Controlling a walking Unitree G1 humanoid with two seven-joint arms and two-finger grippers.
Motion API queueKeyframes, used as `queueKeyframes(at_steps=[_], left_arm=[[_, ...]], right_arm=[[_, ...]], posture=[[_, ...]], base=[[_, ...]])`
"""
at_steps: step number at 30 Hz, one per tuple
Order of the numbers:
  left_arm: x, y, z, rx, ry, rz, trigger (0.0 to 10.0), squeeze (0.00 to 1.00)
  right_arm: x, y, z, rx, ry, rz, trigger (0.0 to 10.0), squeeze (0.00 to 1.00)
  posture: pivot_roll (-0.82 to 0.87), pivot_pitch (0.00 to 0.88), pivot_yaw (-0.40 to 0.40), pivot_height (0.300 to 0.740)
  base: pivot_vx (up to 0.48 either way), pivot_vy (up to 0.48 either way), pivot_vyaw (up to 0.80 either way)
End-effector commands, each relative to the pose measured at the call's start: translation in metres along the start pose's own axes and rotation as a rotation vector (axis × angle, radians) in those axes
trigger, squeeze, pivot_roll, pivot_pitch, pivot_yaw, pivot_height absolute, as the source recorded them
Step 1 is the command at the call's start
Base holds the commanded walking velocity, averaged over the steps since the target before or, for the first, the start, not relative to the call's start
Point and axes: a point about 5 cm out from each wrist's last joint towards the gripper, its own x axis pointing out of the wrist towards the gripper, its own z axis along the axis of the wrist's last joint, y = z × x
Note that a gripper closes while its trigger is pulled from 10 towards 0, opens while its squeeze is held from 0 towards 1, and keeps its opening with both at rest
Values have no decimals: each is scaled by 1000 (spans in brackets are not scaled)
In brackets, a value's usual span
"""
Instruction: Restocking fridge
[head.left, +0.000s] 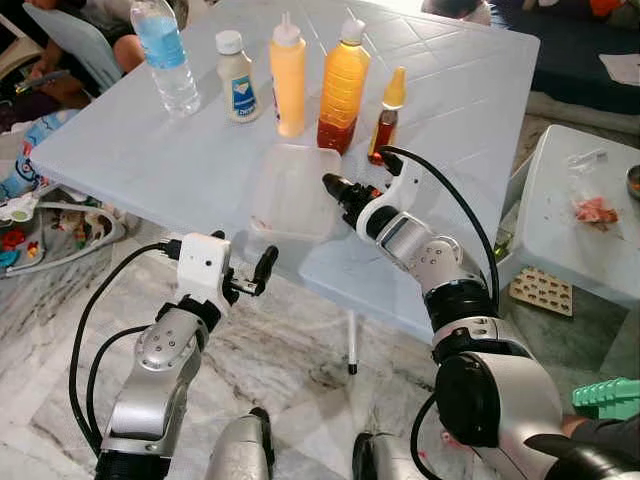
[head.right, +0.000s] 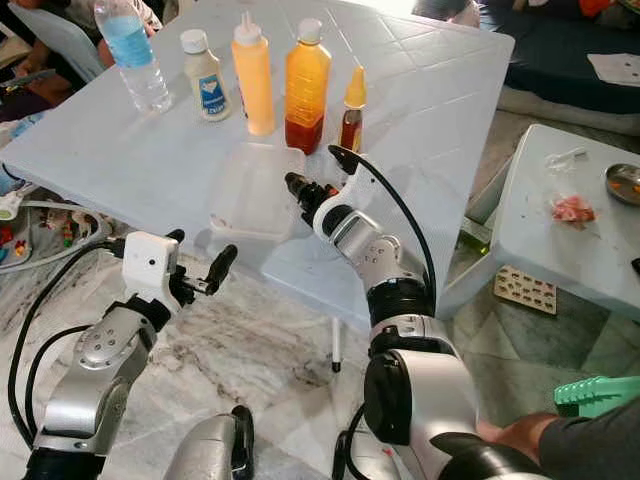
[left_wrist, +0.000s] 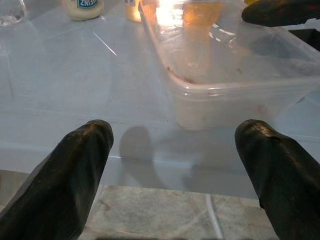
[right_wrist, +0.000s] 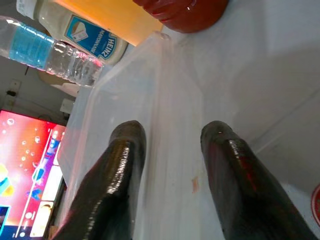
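My gripper will carry the clear plastic container (head.left: 293, 195) by one side, and it should stay stiff and hardly sag, because the container's side (right_wrist: 172, 125) between my fingers is straight and upright.
A clear plastic container (head.left: 295, 190) lies near the front edge of the pale blue table (head.left: 130, 150). Behind it stand a water bottle (head.left: 165, 55), a mayonnaise bottle (head.left: 237, 80), a yellow squeeze bottle (head.left: 288, 75), an orange sauce bottle (head.left: 342, 90) and a small sauce bottle (head.left: 387, 115). My right gripper (head.left: 330, 185) is at the container's right rim, open, one finger on each side of the wall (right_wrist: 170, 145). My left gripper (head.left: 243, 255) hovers open just off the table's front edge, a little above the table top, pointing at the container (left_wrist: 225, 95).
A second low table (head.left: 580, 220) with food scraps stands to the right. The table leg (head.left: 351, 345) rises from the marble floor ahead of my legs. Toys (head.left: 20, 215) lie at the left. A person's leg beside a green object (head.left: 605, 397) is at the lower right.
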Motion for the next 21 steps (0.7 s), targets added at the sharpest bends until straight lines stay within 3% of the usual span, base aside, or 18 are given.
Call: queueKeyframes(at_steps=[1,21], left_arm=[[-2,-2,1,8,1,3,10000,0],[-1,-1,1,17,-1,6,10000,0]], right_arm=[[1,-2,-1,-2,9,-18,0,0],[-2,-9,7,-26,-64,-81,0,0]], posture=[[103,178,-14,740],[100,170,-13,740]], base=[[0,0,0],[0,0,0]])
